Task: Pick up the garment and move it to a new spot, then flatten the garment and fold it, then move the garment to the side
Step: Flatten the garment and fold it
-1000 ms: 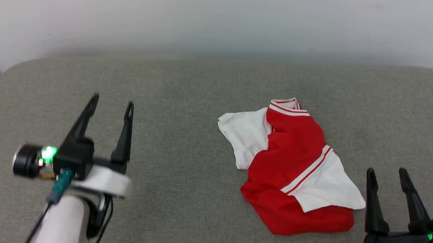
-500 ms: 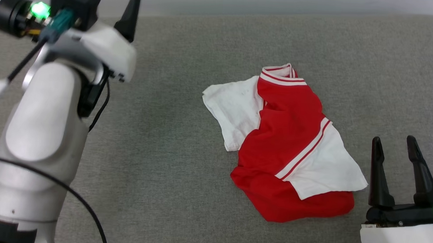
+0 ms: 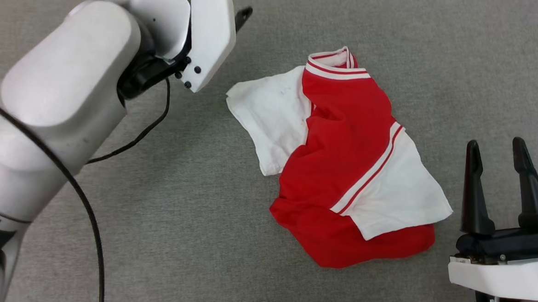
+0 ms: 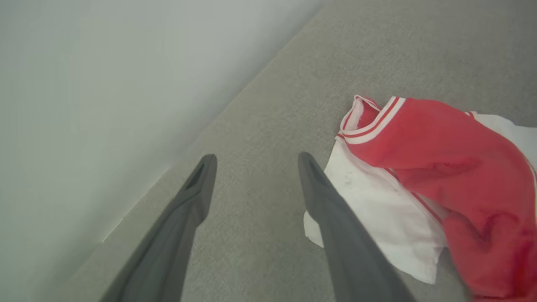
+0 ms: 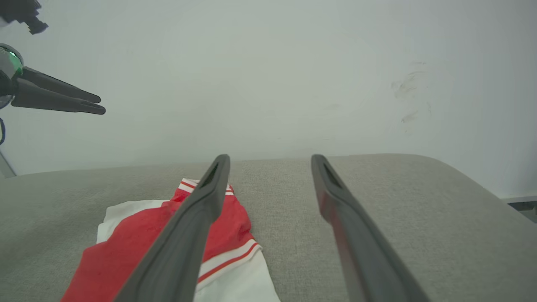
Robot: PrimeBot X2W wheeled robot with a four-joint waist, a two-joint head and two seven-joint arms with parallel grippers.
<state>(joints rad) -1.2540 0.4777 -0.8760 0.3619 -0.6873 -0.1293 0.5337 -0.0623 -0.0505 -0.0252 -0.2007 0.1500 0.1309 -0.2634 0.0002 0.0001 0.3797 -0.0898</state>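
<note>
The sleeve's striped trim (image 4: 424,204) goes under the red fold, so the garment's hidden red shoulder should slide out when the robot's left gripper pulls the white sleeve (image 3: 271,118).
The garment (image 3: 342,164) is a red jersey with white sleeves and striped trim, lying crumpled right of the middle of the grey padded surface (image 3: 178,210). My left gripper (image 4: 255,157) hangs open above the surface, just left of the garment's (image 4: 440,147) white sleeve and collar, with nothing between its fingers. In the head view its pale forearm (image 3: 69,90) hides all but one fingertip (image 3: 244,15). My right gripper (image 3: 496,144) stands open and empty by the garment's right edge, fingers pointing away from me. In the right wrist view the garment (image 5: 126,247) lies behind its left finger.
A pale wall (image 5: 293,84) rises just behind the surface's far edge. The left arm's black cable (image 3: 131,144) trails over the surface on the left. The right wrist view catches the left gripper (image 5: 98,105) high at the upper left.
The head camera has tipped down, so the whole picture shifted. My left arm has risen and reached forward toward the garment's far left side. The right gripper has barely moved, and the garment lies as before.
</note>
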